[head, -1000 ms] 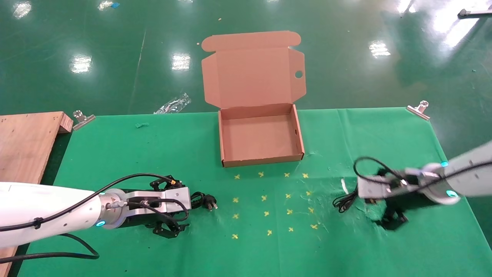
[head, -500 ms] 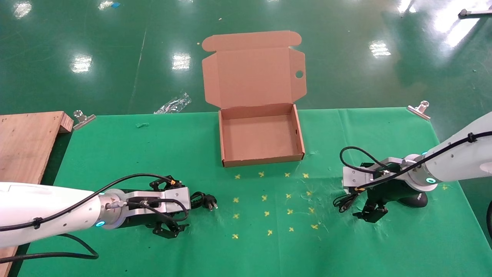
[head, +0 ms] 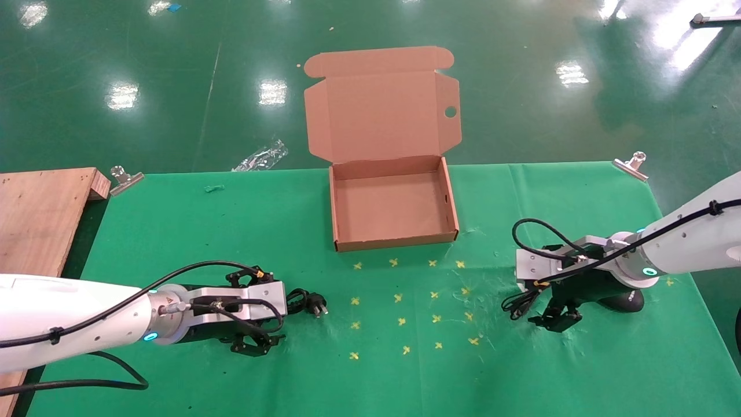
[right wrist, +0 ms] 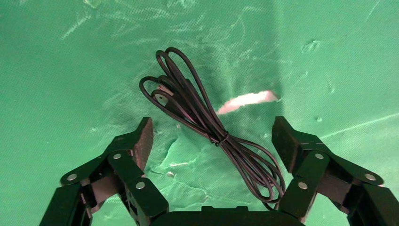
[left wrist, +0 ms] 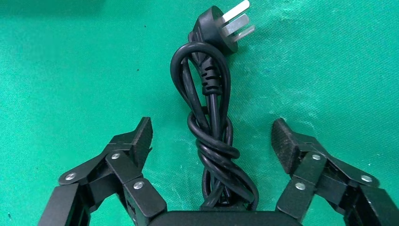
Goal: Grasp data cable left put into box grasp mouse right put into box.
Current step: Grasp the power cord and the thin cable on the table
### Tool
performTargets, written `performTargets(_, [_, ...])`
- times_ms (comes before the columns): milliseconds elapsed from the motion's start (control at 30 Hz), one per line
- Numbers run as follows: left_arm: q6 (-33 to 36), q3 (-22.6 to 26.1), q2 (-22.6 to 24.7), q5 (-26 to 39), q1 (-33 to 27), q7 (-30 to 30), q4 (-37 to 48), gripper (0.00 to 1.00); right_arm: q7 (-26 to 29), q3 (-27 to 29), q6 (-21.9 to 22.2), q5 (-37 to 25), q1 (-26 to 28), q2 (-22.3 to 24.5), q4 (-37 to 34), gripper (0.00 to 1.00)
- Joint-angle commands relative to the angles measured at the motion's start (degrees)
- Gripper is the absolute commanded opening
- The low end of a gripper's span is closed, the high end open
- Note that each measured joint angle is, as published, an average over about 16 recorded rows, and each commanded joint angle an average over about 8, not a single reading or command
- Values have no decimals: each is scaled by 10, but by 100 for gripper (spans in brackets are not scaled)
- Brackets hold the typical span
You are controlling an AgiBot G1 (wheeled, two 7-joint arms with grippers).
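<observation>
A tie (right wrist: pixel 222 140) holds the middle of the thin cord tight, so the black mouse (head: pixel 623 301) will hang on a short length below the bundle when the robot lifts the cord.
The power cord (head: pixel 307 303), a bundled thick black cord with a silver-pronged plug, lies on the green cloth at the front left. My left gripper (head: pixel 263 310) is open and low over it. In the left wrist view the bundle (left wrist: pixel 211 141) lies between the spread fingers (left wrist: pixel 141 139), untouched. The black mouse (head: pixel 628 301) lies at the right, partly hidden by my right wrist. My right gripper (head: pixel 550 292) is open over the mouse's thin coiled cord (head: pixel 518 304). That cord (right wrist: pixel 197 110) shows between the open fingers in the right wrist view. The brown box (head: pixel 393 242) stands open at centre back.
The box's lid (head: pixel 382 110) stands up behind it. A wooden board (head: pixel 40 214) lies at the far left. Metal clips (head: pixel 124 178) (head: pixel 631 163) hold the cloth's back corners. Yellow crosses (head: pixel 405 301) mark the cloth's middle. A white scrap (right wrist: pixel 247 101) lies beside the mouse cord.
My right arm has swung back and settled low over the mouse's cord, and the mouse now shows beside the wrist. The left arm and the power cord have not moved.
</observation>
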Motion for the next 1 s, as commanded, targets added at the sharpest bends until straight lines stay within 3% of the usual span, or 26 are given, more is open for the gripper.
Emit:
performTargets(33, [0,0,0,0,0,0,0,0,1,0,-1,1,-1,1,2,0])
performTargets(1000, [0,0,0,-1,0,0,0,0,3,2,-3,5,-5,4,12,0])
